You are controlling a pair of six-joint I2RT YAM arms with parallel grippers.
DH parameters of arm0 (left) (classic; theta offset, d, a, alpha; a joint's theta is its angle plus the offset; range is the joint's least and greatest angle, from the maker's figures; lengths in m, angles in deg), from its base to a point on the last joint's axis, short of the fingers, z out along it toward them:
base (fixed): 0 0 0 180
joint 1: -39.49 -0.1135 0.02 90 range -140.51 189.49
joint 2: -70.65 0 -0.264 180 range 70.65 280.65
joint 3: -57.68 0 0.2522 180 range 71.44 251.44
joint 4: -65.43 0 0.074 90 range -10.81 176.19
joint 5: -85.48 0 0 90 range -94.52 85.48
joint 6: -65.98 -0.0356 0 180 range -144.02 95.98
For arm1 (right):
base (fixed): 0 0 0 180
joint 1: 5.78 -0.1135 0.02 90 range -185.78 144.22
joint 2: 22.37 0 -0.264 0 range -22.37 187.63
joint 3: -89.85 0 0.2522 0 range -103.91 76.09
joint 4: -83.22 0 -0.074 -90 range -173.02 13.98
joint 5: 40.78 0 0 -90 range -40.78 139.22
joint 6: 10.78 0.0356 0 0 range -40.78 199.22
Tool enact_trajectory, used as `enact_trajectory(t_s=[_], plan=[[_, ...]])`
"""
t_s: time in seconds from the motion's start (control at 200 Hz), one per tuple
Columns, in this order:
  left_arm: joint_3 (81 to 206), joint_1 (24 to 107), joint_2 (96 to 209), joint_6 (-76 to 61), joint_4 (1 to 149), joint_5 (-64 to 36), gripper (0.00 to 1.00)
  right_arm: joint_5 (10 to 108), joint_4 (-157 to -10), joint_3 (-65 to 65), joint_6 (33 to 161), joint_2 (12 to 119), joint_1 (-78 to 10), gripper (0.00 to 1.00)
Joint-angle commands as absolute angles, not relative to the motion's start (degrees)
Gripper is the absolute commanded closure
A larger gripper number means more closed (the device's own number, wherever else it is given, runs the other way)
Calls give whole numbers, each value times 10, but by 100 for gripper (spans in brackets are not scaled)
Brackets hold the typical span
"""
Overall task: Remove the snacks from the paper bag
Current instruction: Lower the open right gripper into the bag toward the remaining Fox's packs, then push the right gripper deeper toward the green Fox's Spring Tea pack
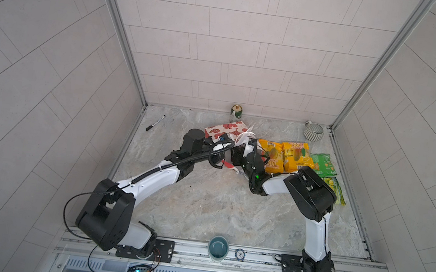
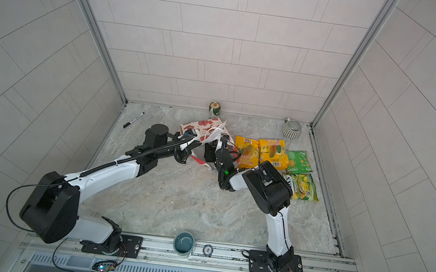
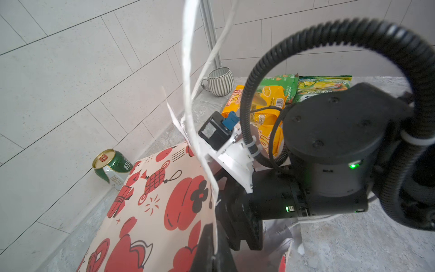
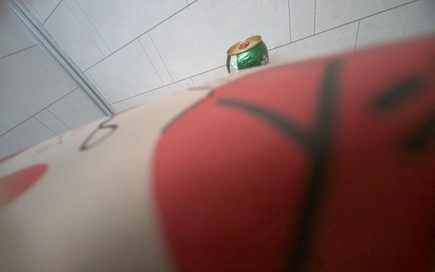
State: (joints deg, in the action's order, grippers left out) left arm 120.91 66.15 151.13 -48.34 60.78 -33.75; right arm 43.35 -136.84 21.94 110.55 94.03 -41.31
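The bag's printed upper side (image 1: pixel 227 130) covers my right gripper and hides the snacks. Next, I raise it and back out to the bag's opening (image 1: pixel 231 163) first, then reach in.
The paper bag (image 1: pixel 225 129) (image 2: pixel 201 126) lies on its side at the back middle of the table, its mouth toward the arms. My left gripper (image 1: pixel 222 161) (image 3: pixel 211 249) is shut on the bag's upper rim and holds the mouth up. My right gripper (image 1: pixel 237 156) (image 3: pixel 242 230) reaches into the mouth, and its fingertips are hidden. The printed paper (image 4: pixel 211 176) fills the lower part of the right wrist view, with the wall and the green can above it. Several snacks lie in a row at the right: two yellow-orange "100" packets (image 1: pixel 271 156) (image 1: pixel 295 157), a green one (image 1: pixel 323 163) and a yellow-green one (image 1: pixel 334 189).
A green can (image 1: pixel 236 113) stands at the back wall behind the bag. A striped mug (image 1: pixel 313 132) sits in the back right corner and a black marker (image 1: pixel 155 127) at the back left. A teal cup (image 1: pixel 218 247) and a chip (image 1: pixel 239 254) rest on the front rail.
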Motion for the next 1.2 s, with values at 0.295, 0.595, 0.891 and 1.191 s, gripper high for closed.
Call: enact_trajectory(t_s=[0.295,0.595,0.891,1.191], plan=[[1213,673,1518,-430,503,-322,100,481,-1315,263,1023,882,-441,49],[1208,676,1510,-459,514,-371,100,442,-1230,193,1040,906,-440,47],[1208,678,1512,-467,518,-397,100,406,-1221,123,1046,953,-429,38],[1205,682,1511,-469,515,-409,100,372,-1193,62,1064,1008,-422,34]])
